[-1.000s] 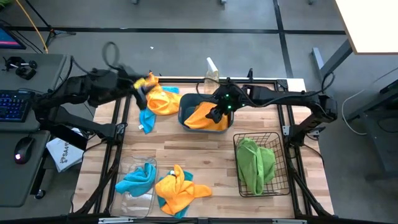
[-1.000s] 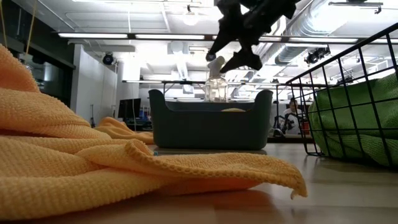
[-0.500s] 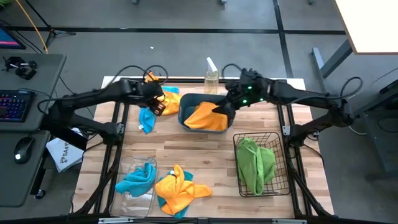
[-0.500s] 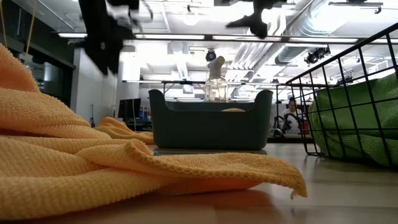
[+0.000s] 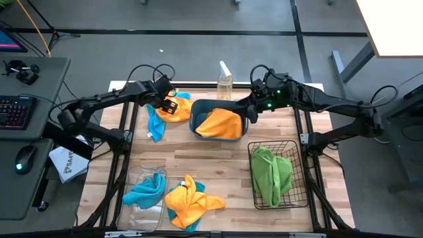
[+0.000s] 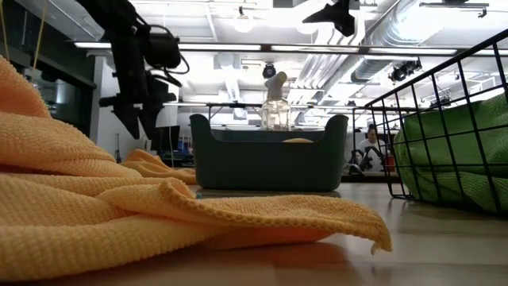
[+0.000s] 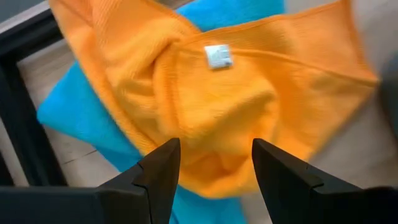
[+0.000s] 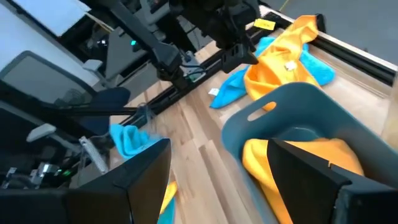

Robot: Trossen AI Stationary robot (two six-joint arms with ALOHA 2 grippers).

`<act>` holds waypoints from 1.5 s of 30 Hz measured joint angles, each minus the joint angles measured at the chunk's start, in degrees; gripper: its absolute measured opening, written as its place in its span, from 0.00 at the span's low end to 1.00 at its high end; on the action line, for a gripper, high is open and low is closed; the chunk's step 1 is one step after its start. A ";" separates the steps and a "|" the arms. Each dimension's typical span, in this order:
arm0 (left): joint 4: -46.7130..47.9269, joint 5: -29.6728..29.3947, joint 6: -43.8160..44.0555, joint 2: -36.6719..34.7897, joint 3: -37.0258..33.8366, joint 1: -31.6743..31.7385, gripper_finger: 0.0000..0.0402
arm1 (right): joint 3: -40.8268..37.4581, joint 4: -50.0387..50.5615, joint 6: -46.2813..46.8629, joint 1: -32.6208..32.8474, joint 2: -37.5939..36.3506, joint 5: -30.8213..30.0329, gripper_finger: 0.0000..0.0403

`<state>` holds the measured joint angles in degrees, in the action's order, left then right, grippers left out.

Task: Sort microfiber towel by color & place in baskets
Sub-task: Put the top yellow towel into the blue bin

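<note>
The orange towel lies over the blue towel across the tub from my right gripper, so next my left gripper lifts the orange one off into the tub (image 5: 219, 121).
An orange towel (image 5: 176, 110) with a white tag (image 7: 217, 56) lies bunched on a blue towel (image 5: 155, 126) at the table's far left. My left gripper (image 5: 169, 106) hangs open just above it, pointing steeply down, its fingers (image 7: 163, 169) apart over the orange heap (image 7: 217, 118) without touching it. The dark teal tub (image 5: 198, 123) at far centre holds another orange towel (image 5: 221, 123). My right gripper (image 5: 248, 112) is open and raised over the tub's right end (image 8: 292, 112); in the low view it shows high up (image 6: 337, 16).
A clear spray bottle (image 5: 225, 82) stands behind the tub. The black wire basket (image 5: 288, 147) at the right holds a green towel (image 5: 271, 173). The clear bin (image 5: 135, 208) at near left holds a blue towel (image 5: 147, 190). An orange towel over a blue one (image 5: 188, 201) lies beside it.
My left gripper has swung from the far left corner toward the tub and dropped over the orange towel, tipping to point steeply down. My right gripper has risen higher above the tub and drawn back toward the table's right edge. The towels have stayed where they were.
</note>
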<state>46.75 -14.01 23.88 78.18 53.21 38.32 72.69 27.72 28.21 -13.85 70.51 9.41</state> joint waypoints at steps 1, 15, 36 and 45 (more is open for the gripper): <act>-0.03 -0.36 0.03 0.93 0.00 0.41 0.47 | 0.00 0.27 0.08 0.00 0.01 -0.15 0.65; -1.25 -4.29 -4.25 10.75 -0.02 1.49 0.38 | 0.00 0.40 1.36 0.02 0.01 -2.72 0.65; 2.16 3.67 -8.17 -20.03 30.83 -9.47 0.00 | 0.00 0.08 1.30 0.00 0.03 -3.68 0.65; -23.21 11.39 -15.62 -14.72 34.72 -18.36 0.00 | 0.00 -3.91 -1.59 0.00 0.06 -3.89 0.65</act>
<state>23.54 -2.62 8.26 63.46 87.94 19.96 72.69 23.81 26.62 -13.85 70.57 5.52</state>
